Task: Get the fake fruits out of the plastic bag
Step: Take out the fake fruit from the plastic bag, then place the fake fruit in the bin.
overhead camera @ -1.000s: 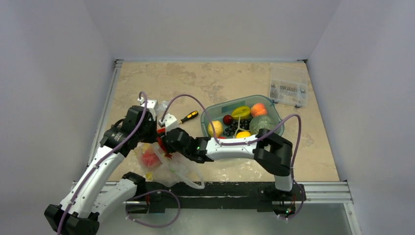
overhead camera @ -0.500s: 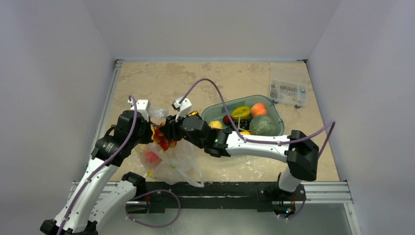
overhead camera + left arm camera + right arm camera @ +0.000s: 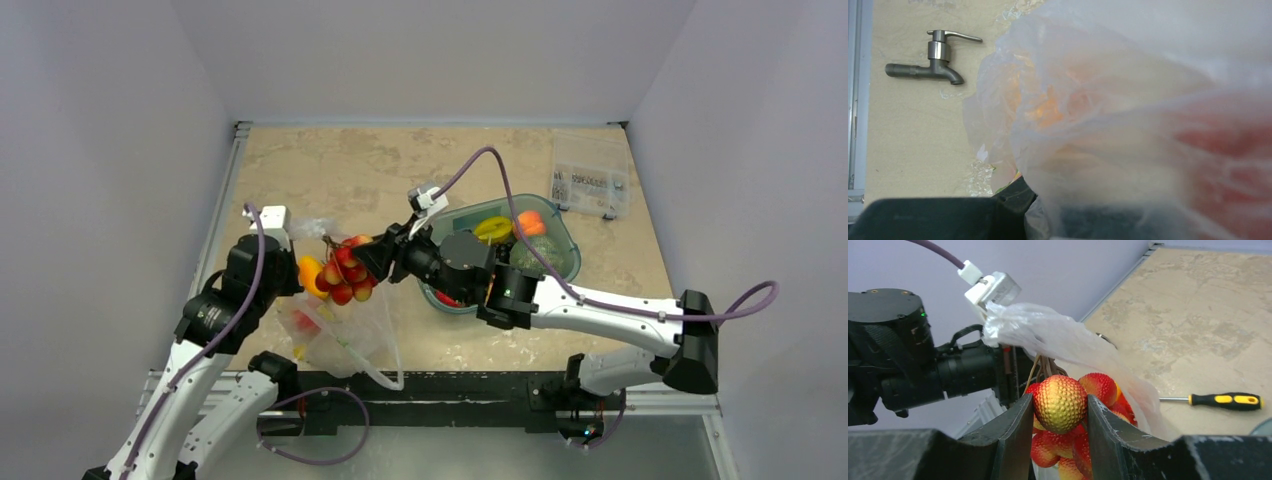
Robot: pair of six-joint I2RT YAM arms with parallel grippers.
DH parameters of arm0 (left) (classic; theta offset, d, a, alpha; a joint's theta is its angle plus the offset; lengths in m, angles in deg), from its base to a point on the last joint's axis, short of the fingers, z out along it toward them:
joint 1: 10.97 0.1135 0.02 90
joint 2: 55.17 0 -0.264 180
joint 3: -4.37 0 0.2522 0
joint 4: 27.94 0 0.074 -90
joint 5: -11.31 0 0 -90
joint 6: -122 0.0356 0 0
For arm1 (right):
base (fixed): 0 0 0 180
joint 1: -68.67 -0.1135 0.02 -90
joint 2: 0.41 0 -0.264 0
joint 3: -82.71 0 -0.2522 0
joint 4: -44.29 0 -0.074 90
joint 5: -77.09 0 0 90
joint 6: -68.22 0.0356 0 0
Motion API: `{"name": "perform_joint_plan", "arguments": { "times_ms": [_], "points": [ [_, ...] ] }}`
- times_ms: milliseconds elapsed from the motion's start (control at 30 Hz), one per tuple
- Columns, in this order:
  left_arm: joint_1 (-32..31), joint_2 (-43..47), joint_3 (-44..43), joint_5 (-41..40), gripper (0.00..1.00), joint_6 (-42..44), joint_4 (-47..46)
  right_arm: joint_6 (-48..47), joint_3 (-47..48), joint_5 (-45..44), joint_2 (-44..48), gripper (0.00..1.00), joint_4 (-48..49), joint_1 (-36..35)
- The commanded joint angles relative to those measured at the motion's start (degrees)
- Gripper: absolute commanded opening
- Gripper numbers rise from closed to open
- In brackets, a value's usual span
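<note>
I should keep pulling the bunch (image 3: 346, 275) of fake fruits until it hangs over the tub (image 3: 506, 226), because my right gripper has it held tight and my left gripper is holding the bag's edge.
The clear plastic bag (image 3: 345, 330) hangs from my left gripper (image 3: 288, 274), which is shut on its upper edge and holds it above the table. My right gripper (image 3: 368, 262) is shut on the bunch of small bumpy red-and-yellow balls (image 3: 344, 273) at the bag's mouth. In the right wrist view the fingers clamp one ball of the bunch (image 3: 1060, 402), with the bag (image 3: 1048, 335) draped behind. An orange-yellow fruit (image 3: 310, 272) sits beside the bunch. A red fruit (image 3: 306, 321) shows inside the bag. In the left wrist view the bag (image 3: 1128, 125) fills most of the frame and hides part of my left gripper (image 3: 1058, 216).
A teal-tinted tub (image 3: 566, 240) with several fruits stands right of centre, partly under my right arm. A small clear compartment box (image 3: 590, 175) is at the back right. A screwdriver (image 3: 1225, 400) lies on the table. A metal tap (image 3: 930, 62) lies left of the bag.
My right gripper has risen and drawn back to the right with the bunch, lifting it up at the bag's mouth. My left gripper has raised the bag's edge.
</note>
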Motion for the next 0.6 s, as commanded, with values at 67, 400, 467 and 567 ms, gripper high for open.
{"name": "perform_joint_plan", "arguments": {
  "times_ms": [67, 400, 467, 567],
  "points": [
    [0.05, 0.85, -0.05, -1.86, 0.0, -0.94, -1.14, -2.23, -3.4, -8.44, 8.48, 0.0, -6.04, 0.26],
    [0.09, 0.26, -0.47, -2.2, 0.0, -1.13, -0.39, -6.34, -6.66, -27.3, 20.17, 0.0, -22.73, 2.11],
    [0.05, 0.51, -0.49, -2.16, 0.0, -1.11, -0.38, -5.16, -7.01, -31.88, 20.28, 0.0, -27.24, 3.96],
    [0.05, 0.91, -0.26, -2.05, 0.0, -1.19, -0.5, -2.13, -6.43, -35.08, 18.56, 0.0, -33.53, 9.77]
  ]
}}
